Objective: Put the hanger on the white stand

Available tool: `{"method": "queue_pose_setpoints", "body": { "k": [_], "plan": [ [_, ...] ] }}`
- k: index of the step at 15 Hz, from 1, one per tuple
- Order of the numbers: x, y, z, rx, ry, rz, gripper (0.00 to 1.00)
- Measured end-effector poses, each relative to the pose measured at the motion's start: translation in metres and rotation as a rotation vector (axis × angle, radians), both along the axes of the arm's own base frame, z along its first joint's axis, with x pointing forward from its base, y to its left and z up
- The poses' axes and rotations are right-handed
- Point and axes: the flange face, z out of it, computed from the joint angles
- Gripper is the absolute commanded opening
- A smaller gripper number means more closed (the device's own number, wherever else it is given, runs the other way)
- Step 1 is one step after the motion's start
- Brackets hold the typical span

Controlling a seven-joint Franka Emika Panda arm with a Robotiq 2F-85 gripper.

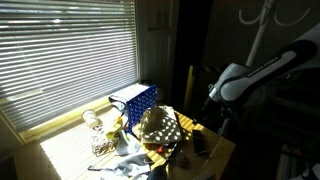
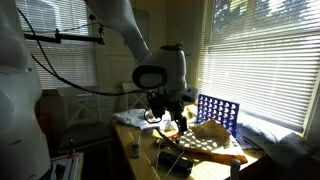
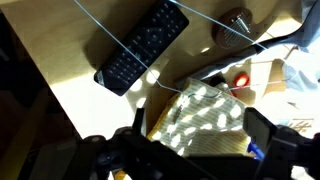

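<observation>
The hanger's wire (image 3: 128,48) slants across the table ahead of my open gripper's fingers, so I should lower onto the part of the wire (image 3: 165,82) by the black remote control.
The hanger (image 3: 105,30) shows best in the wrist view, as thin pale wire lines lying across the tabletop, over a black remote control (image 3: 140,48) and onto a sun-dappled spotted cloth object (image 3: 200,115). My gripper (image 3: 198,140) is open and empty, its two dark fingers hanging above that cloth object and the wire. In both exterior views the gripper (image 1: 214,100) (image 2: 166,108) hovers over the cluttered table. The white stand (image 1: 258,38) rises at the back behind the arm, with curved hook arms at its top. The hanger is thin and faint in the exterior views.
A blue grid rack (image 2: 217,112) (image 1: 137,99) stands on the table by the blinds-covered window. A clear bottle (image 1: 92,121) and other small clutter crowd the wooden table (image 1: 222,150). A small red-and-white object (image 3: 240,80) lies near the cloth.
</observation>
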Motion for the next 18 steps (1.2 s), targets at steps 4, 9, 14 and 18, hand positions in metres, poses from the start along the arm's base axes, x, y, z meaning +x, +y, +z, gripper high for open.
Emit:
{"method": "queue_pose_setpoints", "body": {
  "k": [4,9,14,18],
  "plan": [
    [0.0,-0.004,-0.022,-0.005,0.002,-0.065,1.0],
    [-0.004,-0.004,-0.058,-0.073,0.051,-0.033,1.0],
    [-0.001,-0.004,-0.055,-0.043,0.03,-0.113,1.0],
    [0.009,0.013,-0.051,0.014,-0.01,-0.218,1.0]
  ]
}}
